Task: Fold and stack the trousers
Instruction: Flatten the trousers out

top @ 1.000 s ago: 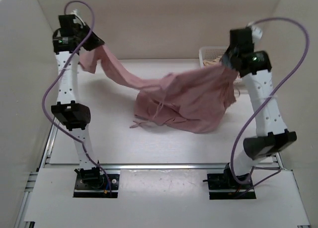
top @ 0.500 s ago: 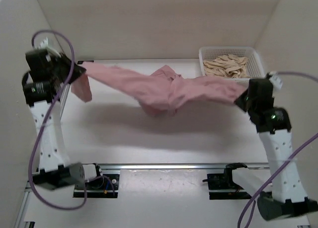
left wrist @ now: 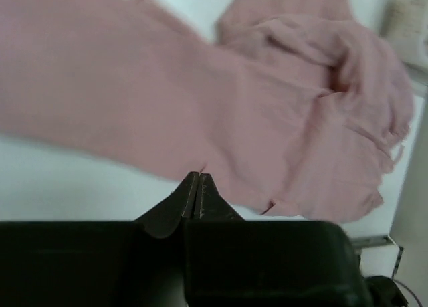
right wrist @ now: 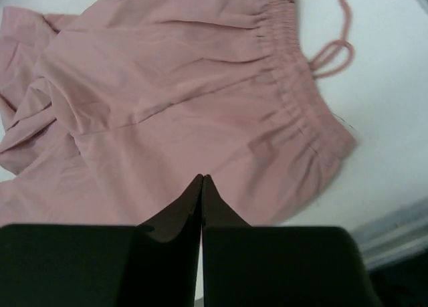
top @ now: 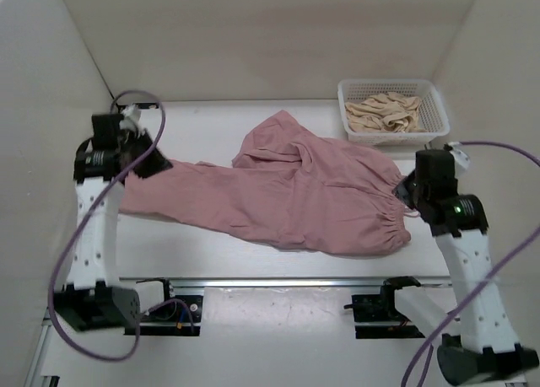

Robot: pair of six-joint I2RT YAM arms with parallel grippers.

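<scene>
Next, I grip the bunched leg by its left edge (top: 247, 157) with my left gripper and pull it out along the straight leg, since one trouser leg (top: 280, 139) lies bunched behind the other.
The dusty-pink trousers (top: 287, 197) lie spread across the table, legs to the left and the gathered waistband (top: 390, 227) to the right. My left gripper (top: 159, 164) is shut at the edge of a leg. In the left wrist view its tips (left wrist: 198, 176) meet the edge of the trousers (left wrist: 267, 106), and no pink shows between them. My right gripper (top: 405, 190) is shut at the waist end. In the right wrist view its tips (right wrist: 202, 177) are over flat cloth of the trousers (right wrist: 167, 73), with no fabric bunched between them. A drawstring loop (right wrist: 332, 51) lies beyond the waistband (right wrist: 294, 86).
A white basket (top: 388, 83) holding beige clothes (top: 384, 110) stands at the back right corner. Beige walls close in the table on three sides. A metal rail (top: 278, 282) runs along the front edge, just ahead of the arm bases.
Both arms held the trousers up in the air. They have now come down, so the trousers lie flat on the table instead of hanging bunched.
</scene>
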